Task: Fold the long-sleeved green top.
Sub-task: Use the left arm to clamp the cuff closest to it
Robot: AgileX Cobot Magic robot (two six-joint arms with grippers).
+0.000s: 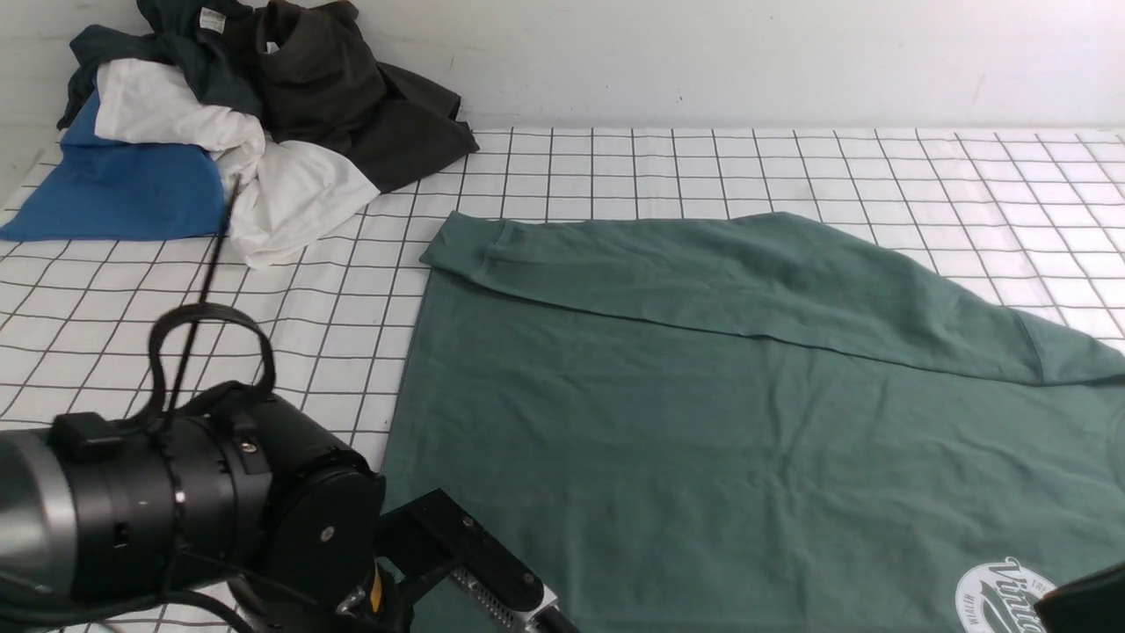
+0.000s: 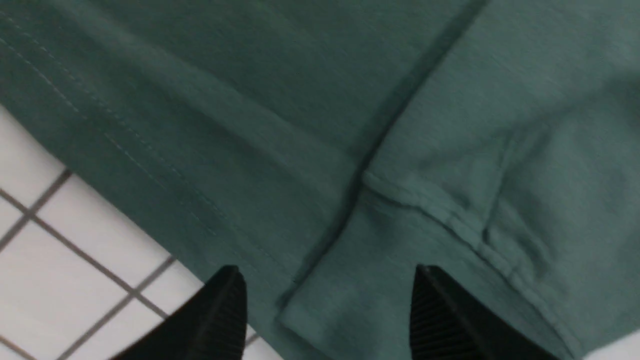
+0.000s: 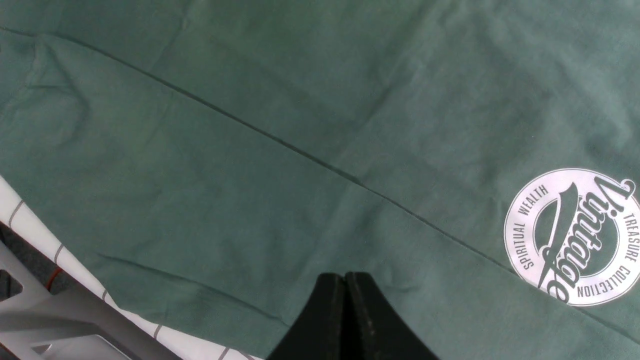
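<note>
The sleeve should rise freely and leave the body flat when I lift the ribbed cuff (image 2: 390,273), because a dark shadow (image 2: 411,93) runs along the sleeve's edge.
The green long-sleeved top (image 1: 703,440) lies spread flat over the right and middle of the table. One sleeve (image 1: 747,281) is folded across it, its cuff (image 1: 466,246) pointing left. The round white logo (image 1: 1002,598) shows at the front right and also as the logo (image 3: 575,235) in the right wrist view. My left gripper (image 2: 327,272) is open, its fingers (image 2: 225,310) apart over a second sleeve cuff (image 2: 360,290) that lies loose on the top by its hem. My right gripper (image 3: 345,276) is shut well above the fabric, holding nothing.
A pile of clothes sits at the back left: a blue piece (image 1: 114,189), a white one (image 1: 290,198), a dark olive-black garment (image 1: 352,97) and a dark teal garment (image 1: 189,44). The gridded table cover (image 1: 703,167) runs back to a white wall. My left arm (image 1: 220,492) fills the front left.
</note>
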